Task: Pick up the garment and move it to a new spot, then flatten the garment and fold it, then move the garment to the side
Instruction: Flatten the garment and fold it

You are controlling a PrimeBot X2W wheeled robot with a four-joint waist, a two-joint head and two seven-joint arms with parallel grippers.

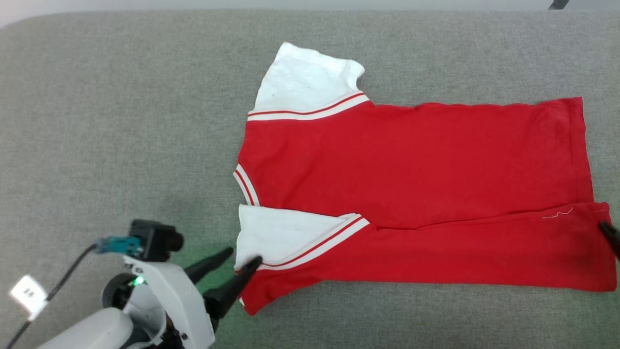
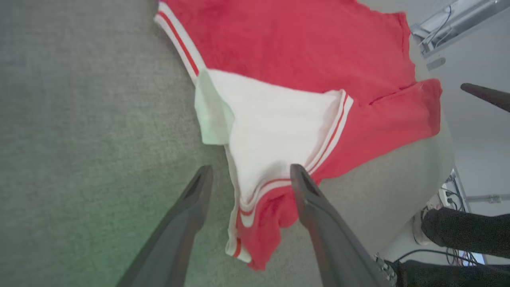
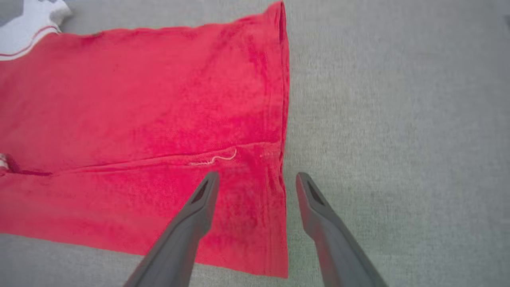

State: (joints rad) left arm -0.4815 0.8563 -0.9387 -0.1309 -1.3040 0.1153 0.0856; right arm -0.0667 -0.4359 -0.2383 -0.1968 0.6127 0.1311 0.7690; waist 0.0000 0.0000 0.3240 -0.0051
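A bit of the hidden number should show when the robot folds the far white sleeve (image 1: 308, 79) over, because the garment's upper side (image 1: 436, 160) is plain red.
The garment (image 1: 411, 165) is a bright red jersey lying flat on the grey padded table (image 1: 121, 121), collar to the left and hem to the right. Its near side is folded over onto the middle, and its number is hidden. One white sleeve (image 1: 307, 80) lies at the far side, and the other white sleeve (image 2: 275, 127) lies on the near fold. My left gripper (image 2: 251, 172) is open, its fingers straddling that near sleeve's striped edge. My right gripper (image 3: 257, 177) is open too, straddling the hem's near corner (image 3: 275, 187). One right fingertip (image 1: 610, 235) shows at the head view's right edge.
The table's far edge (image 1: 310, 12) runs along the top of the head view, with a rounded corner at far left. Bare grey cloth lies left of the garment and along the near side. A person's dark-clad leg (image 2: 462, 233) and cables are beyond the table's edge.
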